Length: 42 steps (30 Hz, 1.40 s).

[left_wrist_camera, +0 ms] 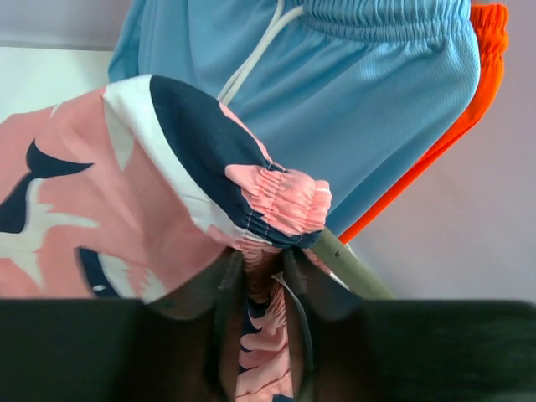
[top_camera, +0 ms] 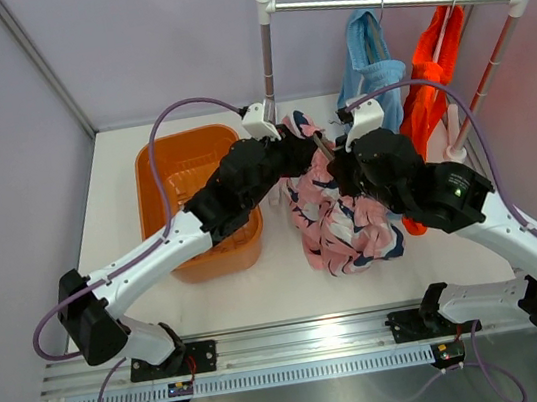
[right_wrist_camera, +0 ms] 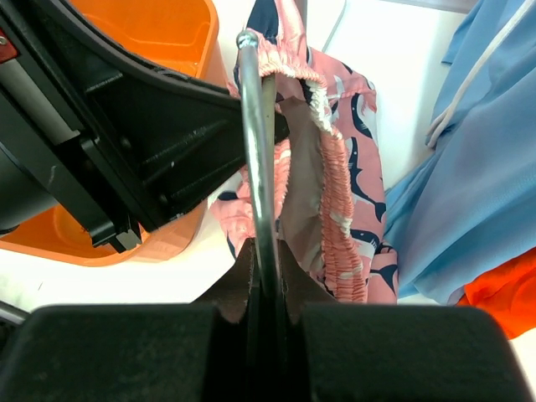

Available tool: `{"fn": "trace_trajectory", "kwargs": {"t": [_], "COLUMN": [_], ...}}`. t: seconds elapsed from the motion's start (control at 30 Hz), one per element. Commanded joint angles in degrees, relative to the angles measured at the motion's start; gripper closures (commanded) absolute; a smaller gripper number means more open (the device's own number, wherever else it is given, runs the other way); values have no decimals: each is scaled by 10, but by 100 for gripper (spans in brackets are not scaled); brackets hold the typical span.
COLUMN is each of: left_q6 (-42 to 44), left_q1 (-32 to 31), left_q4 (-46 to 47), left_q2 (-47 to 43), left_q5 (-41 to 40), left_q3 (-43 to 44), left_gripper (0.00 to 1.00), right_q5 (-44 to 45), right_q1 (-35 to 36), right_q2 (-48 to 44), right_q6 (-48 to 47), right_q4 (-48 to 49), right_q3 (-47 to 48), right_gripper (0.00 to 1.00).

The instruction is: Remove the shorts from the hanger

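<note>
The hanger's bar (right_wrist_camera: 269, 107) goes along the inside of the pink waistband, so next my left gripper pulls the waistband (left_wrist_camera: 283, 199) back off the bar while my right gripper moves the hanger away.
The pink shorts with navy-and-white pattern (top_camera: 342, 220) hang on a metal hanger (right_wrist_camera: 255, 142) held above the table centre. My left gripper (top_camera: 303, 145) is shut on the pink waistband (left_wrist_camera: 268, 335). My right gripper (top_camera: 339, 165) is shut on the hanger's metal bar (right_wrist_camera: 264, 251), with the pink shorts (right_wrist_camera: 335, 184) draped beside it. The light blue shorts with white drawstring (top_camera: 370, 65) and the bright orange shorts (top_camera: 432, 75) hang on the rack rail (top_camera: 391, 3). They also show in the left wrist view, the blue (left_wrist_camera: 352, 92) in front of the orange (left_wrist_camera: 486, 75).
An orange tub (top_camera: 169, 175) stands left of centre, under my left arm; it also shows in the right wrist view (right_wrist_camera: 159, 33). The rack's posts (top_camera: 267, 55) stand at the back right. Grey walls enclose the table.
</note>
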Motion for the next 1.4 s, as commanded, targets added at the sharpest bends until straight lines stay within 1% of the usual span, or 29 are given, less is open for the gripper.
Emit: {"fn": "trace_trajectory", "kwargs": {"t": [0.0, 0.03, 0.07, 0.13, 0.27, 0.33, 0.4, 0.5, 0.63, 0.67, 0.77, 0.83, 0.87, 0.97, 1.07, 1.13, 1.17, 1.23, 1.27, 1.33, 1.37], "left_q6": [18, 24, 24, 29, 39, 41, 44, 46, 36, 32, 35, 44, 47, 58, 66, 81, 87, 99, 103, 112, 115], "left_q1": [5, 5, 5, 5, 8, 19, 33, 54, 91, 109, 130, 136, 145, 159, 152, 138, 122, 102, 78, 55, 31], "left_q4": [22, 17, 10, -16, -74, -112, -134, -146, -162, -160, -144, -139, -142, -153, -155, -139, -130, -136, -141, -148, -151], "left_q2": [-4, -5, -5, -5, -1, 10, 21, 32, 49, 49, 52, 55, 63, 81, 84, 69, 61, 40, 32, 15, 10], "left_q5": [-54, -64, -74, -107, -154, -176, -185, -191, -178, -168, -134, -130, -126, -83, -26, -7, 0, 9, 8, 11, 11], "left_q3": [33, 36, 41, 51, 79, 107, 126, 132, 133, 129, 115, 117, 131, 165, 173, 146, 134, 112, 104, 89, 84], "left_gripper": [83, 90, 94, 100, 100, 100, 100, 100, 100, 100, 100, 100, 100, 100, 100, 100, 100, 100, 100, 100, 100], "right_q5": [-16, -16, -15, -15, -21, -30, -35, -37, -44, -44, -45, -51, -52, -45, -26, -9, 15, 34, 55, 71, 85], "right_q1": [8, 8, 8, 8, 8, 8, 8, 8, 8, 8, 8, 8, 8, 8, 8, 8, 8, 8, 8, 8, 8], "right_q2": [-6, -7, -8, -13, -21, -25, -28, -43, -71, -75, -87, -90, -91, -97, -106, -104, -101, -89, -84, -68, -63], "right_q6": [10, 10, 11, 11, 11, 11, 10, 6, 2, 1, -4, -6, -8, -10, -13, -18, -18, -24, -26, -33, -36], "right_q4": [16, 17, 17, 15, 8, 4, 3, 7, 16, 15, 19, 18, 16, 16, 33, 53, 60, 81, 87, 108, 114], "right_q3": [-2, -2, -3, -6, -8, -8, -10, -20, -29, -28, -30, -28, -26, -30, -31, -27, -25, -21, -13, -6, 5], "right_gripper": [100, 100, 100, 100, 100, 100, 100, 100, 100, 100, 100, 100, 100, 100, 100, 100, 100, 100, 100, 100, 100]}}
